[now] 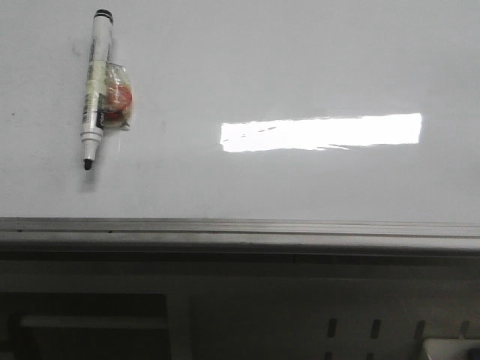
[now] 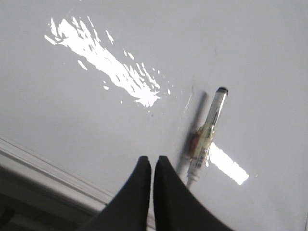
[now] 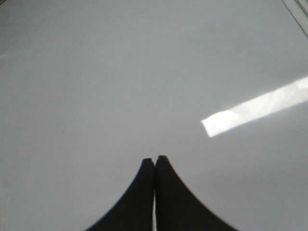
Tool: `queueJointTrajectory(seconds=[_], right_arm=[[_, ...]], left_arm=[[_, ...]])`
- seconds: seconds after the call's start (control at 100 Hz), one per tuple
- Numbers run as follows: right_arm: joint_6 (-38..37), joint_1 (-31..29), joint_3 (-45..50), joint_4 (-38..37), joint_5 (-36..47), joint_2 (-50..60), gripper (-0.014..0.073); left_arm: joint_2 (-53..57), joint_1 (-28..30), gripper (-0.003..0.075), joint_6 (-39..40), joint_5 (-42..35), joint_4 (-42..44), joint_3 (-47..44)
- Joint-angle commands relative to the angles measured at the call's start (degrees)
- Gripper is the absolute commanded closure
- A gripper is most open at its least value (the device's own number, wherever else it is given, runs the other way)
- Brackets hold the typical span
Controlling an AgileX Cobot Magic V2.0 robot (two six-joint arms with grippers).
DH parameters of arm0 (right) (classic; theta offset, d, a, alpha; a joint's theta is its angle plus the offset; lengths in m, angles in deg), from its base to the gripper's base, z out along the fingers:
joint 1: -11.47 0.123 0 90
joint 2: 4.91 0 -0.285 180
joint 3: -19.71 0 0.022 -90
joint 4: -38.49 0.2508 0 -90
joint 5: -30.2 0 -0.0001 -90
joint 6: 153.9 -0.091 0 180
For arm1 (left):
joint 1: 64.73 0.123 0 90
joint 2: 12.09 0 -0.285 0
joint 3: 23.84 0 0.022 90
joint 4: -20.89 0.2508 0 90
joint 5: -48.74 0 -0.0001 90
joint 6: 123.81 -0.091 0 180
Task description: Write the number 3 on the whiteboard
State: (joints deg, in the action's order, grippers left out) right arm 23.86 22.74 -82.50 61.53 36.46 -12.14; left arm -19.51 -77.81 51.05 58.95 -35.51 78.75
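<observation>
The marker lies (image 1: 97, 79) close to my left gripper and far from my right gripper. Next, my left gripper picks up the marker (image 1: 93, 120) and holds it out to my right gripper.
The whiteboard (image 1: 300, 60) is a glossy white board that fills the front view, with a grey frame rail (image 1: 240, 225) along its near edge. No number 3 is in view on it. A white marker (image 1: 96, 90) with a black cap end and a bare black tip lies flat at the board's far left, an orange-red lump (image 1: 118, 97) taped to its side. In the left wrist view my left gripper (image 2: 152, 160) is shut and empty, hovering just short of the marker (image 2: 208, 132). My right gripper (image 3: 154, 160) is shut and empty over bare board (image 3: 96, 72). Neither gripper shows in the front view.
A bright rectangular light reflection (image 1: 322, 132) lies mid-board, with a few tiny dark dashes in it. Below the rail is the robot's dark base with slotted panels (image 1: 375, 330). The frame rail also shows in the right wrist view (image 3: 298, 14).
</observation>
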Motion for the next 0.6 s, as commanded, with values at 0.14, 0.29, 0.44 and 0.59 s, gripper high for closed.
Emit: queueJointTrajectory(seconds=[0.14,0.29,0.44,0.59], right_arm=[[0.36,-0.44,-4.65,5.8,-0.47,0.81,0.0658],[0.37,-0.44,-14.27,-4.27,-13.92,-1.31,0.0618],[0.37,-0.44,-21.82,-7.83,-21.73,-7.09,0.037],[0.37,-0.44,-25.18,-7.83,-24.92,-12.85,0.0168]], left_arm=[[1.28,-0.02,0.0741,-0.69,-4.4,-6.69,1.78],[-2.09,-0.02,0.074,-6.8,-0.32,11.03,11.84],[-12.98,-0.02,0.0645,-9.58,16.2,32.33,25.62],[-25.74,-0.02,0.0258,-9.58,24.39,35.36,34.78]])
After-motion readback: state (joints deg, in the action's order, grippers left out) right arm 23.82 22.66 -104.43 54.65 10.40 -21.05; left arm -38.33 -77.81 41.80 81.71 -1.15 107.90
